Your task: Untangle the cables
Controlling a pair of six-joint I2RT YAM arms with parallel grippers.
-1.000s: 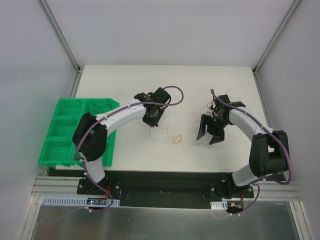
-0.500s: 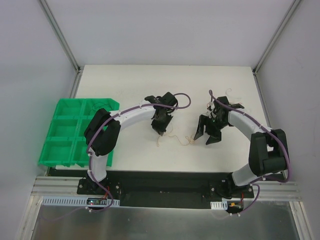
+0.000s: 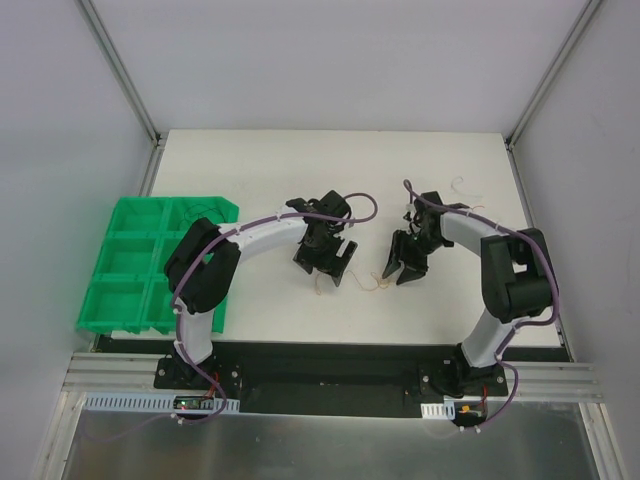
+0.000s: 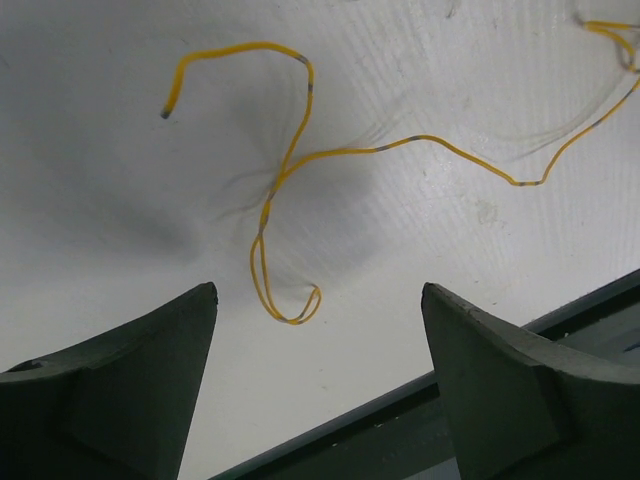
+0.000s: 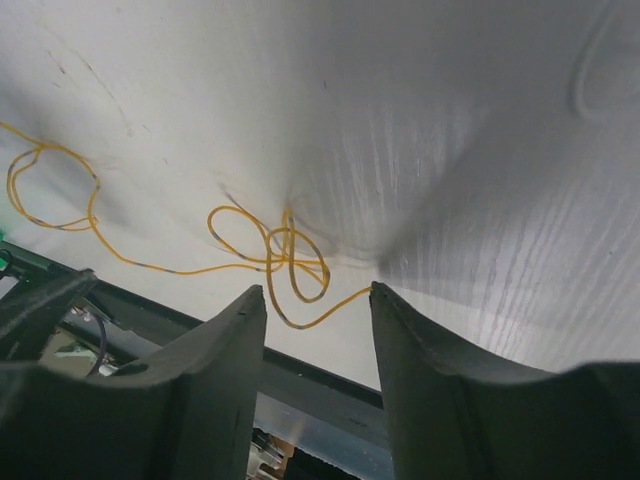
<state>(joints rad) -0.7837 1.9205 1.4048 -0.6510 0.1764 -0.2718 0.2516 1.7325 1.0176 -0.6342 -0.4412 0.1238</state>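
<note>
The orange-yellow cable is lying loose, and the green bin is far from my right gripper, so my left gripper should take the cable to the bin's front compartment (image 3: 220,306).
One thin orange-yellow cable (image 4: 300,150) lies in loose curls on the white table. Its small doubled loop sits just ahead of my left gripper (image 4: 315,290), which is open and holds nothing. The strand runs on to the right into a small knot of loops (image 5: 285,258). My right gripper (image 5: 316,290) hangs low over that knot, jaws apart, with the cable's lowest curl between the tips and its end touching the right fingertip (image 5: 385,300). In the top view the cable (image 3: 374,285) lies between the left gripper (image 3: 325,265) and the right gripper (image 3: 398,272).
A green compartment bin (image 3: 125,270) stands at the table's left edge, with dark thin wires in its back right compartment. A pale thin wire (image 3: 460,185) lies behind the right arm. The table's near edge shows close below both sets of fingers.
My left gripper went from shut to open and let the cable drop onto the table. The right arm swung left and down over the cable's knot, its jaws narrowing.
</note>
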